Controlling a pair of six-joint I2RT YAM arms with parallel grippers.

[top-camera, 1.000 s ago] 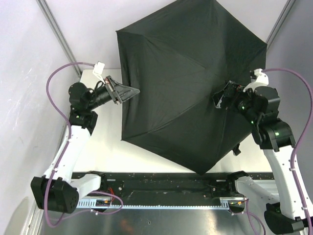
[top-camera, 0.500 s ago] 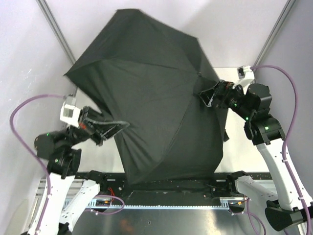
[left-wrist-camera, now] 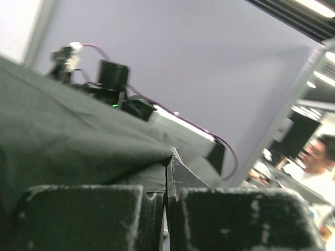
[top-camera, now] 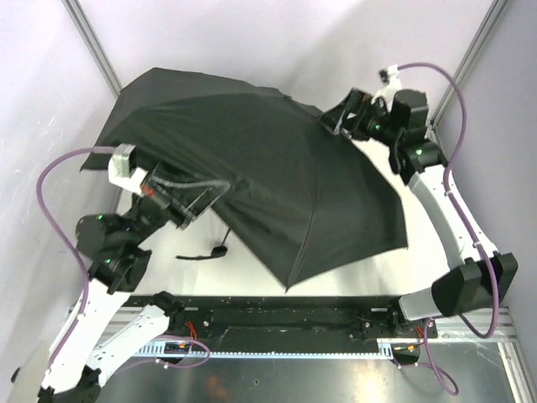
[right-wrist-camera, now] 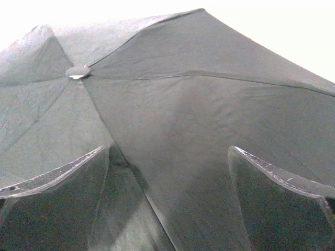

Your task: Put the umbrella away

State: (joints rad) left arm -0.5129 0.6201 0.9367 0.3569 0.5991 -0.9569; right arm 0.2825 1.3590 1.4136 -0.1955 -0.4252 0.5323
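Note:
My right gripper faces the canopy's outer side (top-camera: 323, 172) covering most of the umbrella's stem, so it should go round the canopy's rim and grip the stem from underneath (top-camera: 226, 236).
The umbrella (top-camera: 277, 176) is spread open and tilted, its black canopy lying over most of the white table (top-camera: 361, 273). Its small handle (top-camera: 221, 249) with strap pokes out under the near left edge. My left gripper (top-camera: 220, 186) is shut, pinching a fold of canopy fabric at the left rim; the left wrist view shows cloth (left-wrist-camera: 78, 146) running into the closed jaws of that gripper (left-wrist-camera: 168, 157). My right gripper (top-camera: 329, 124) stands open at the canopy's far right side. In the right wrist view the canopy (right-wrist-camera: 183, 120) and its tip cap (right-wrist-camera: 77, 72) fill the space beyond that gripper (right-wrist-camera: 168, 151).
Pale grey-white walls and metal frame posts (top-camera: 92, 46) close in the cell on three sides. A black rail (top-camera: 285, 315) runs along the near table edge between the arm bases. A person (left-wrist-camera: 316, 157) stands outside the cell, in the left wrist view.
The umbrella has swung left and tipped up on that side. My left gripper has shut on the canopy rim and risen. The right arm has reached farther back, still open.

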